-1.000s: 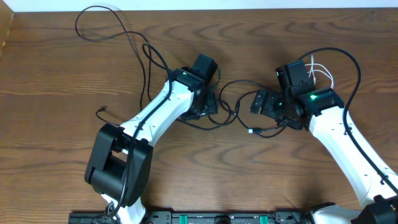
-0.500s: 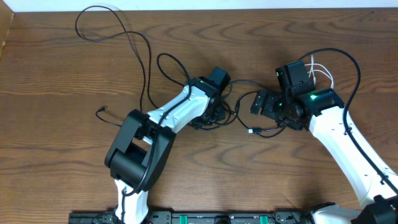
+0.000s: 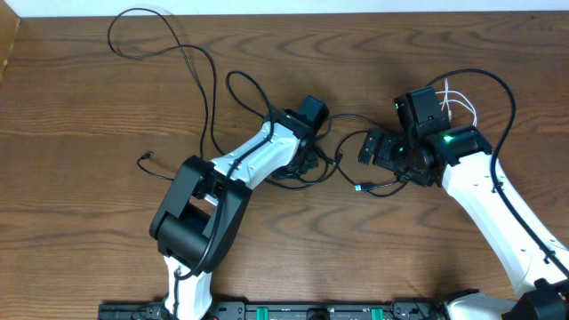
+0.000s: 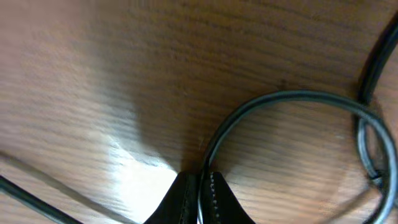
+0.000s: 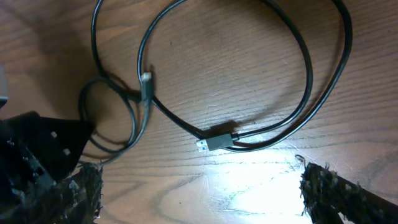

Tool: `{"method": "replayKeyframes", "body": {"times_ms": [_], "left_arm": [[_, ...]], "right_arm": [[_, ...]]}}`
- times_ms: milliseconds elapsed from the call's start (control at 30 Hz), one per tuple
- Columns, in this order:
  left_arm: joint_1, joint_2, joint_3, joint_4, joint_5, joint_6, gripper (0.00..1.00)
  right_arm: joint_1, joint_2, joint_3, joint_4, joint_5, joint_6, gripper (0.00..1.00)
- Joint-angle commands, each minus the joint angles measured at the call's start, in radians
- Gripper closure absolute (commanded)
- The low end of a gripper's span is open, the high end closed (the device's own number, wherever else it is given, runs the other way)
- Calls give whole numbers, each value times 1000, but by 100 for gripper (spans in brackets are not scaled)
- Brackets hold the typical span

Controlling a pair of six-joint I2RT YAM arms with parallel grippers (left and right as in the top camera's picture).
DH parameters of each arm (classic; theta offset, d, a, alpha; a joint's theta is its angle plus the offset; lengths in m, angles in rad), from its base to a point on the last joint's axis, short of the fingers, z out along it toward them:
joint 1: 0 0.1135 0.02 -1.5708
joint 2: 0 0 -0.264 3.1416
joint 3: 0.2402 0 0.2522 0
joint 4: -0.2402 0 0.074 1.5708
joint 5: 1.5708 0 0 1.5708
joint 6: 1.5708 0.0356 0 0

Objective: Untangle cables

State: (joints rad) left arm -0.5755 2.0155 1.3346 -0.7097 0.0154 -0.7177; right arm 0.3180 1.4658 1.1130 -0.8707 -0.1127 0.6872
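My left gripper should next go toward the open wood (image 3: pixel 84 107) by the long loops with its fingers closed on the black cable at the tangle (image 4: pixel 214 144), and let go there.
Black cables (image 3: pixel 212 98) run in long loops from the far left of the table into a tangle (image 3: pixel 336 153) between my two grippers. My left gripper (image 3: pixel 308 165) sits at the left edge of that tangle. In the left wrist view the left gripper (image 4: pixel 200 194) is shut on a black cable (image 4: pixel 273 98), which curves up and right from the fingertips into a small loop. My right gripper (image 3: pixel 380 164) is open just right of the tangle. The right wrist view shows the right gripper (image 5: pixel 202 196) with fingers wide apart over bare wood, with a black cable's plug (image 5: pixel 217 141) lying just beyond.
One free cable end with a small plug (image 3: pixel 146 159) lies at the left, another plug (image 3: pixel 358 187) below the tangle. Thin white wires (image 3: pixel 459 101) and a thick black wire (image 3: pixel 507 93) arch beside my right wrist. The table's far edge (image 3: pixel 284 12) meets a white wall.
My left arm came down into the tangle, and its gripper has closed on a black cable. The right arm has not moved.
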Motion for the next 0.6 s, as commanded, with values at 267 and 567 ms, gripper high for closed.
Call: {"method": "replayKeyframes", "body": {"times_ms": [267,567], "left_arm": [[243,-272,237,-202,-87,281,93],[550,-541,275,-61,-166,279,92]], "right_arm": [[-2,5,11,-2,2,-16,1],[-2,5,11,-1,2,-16,1]]}}
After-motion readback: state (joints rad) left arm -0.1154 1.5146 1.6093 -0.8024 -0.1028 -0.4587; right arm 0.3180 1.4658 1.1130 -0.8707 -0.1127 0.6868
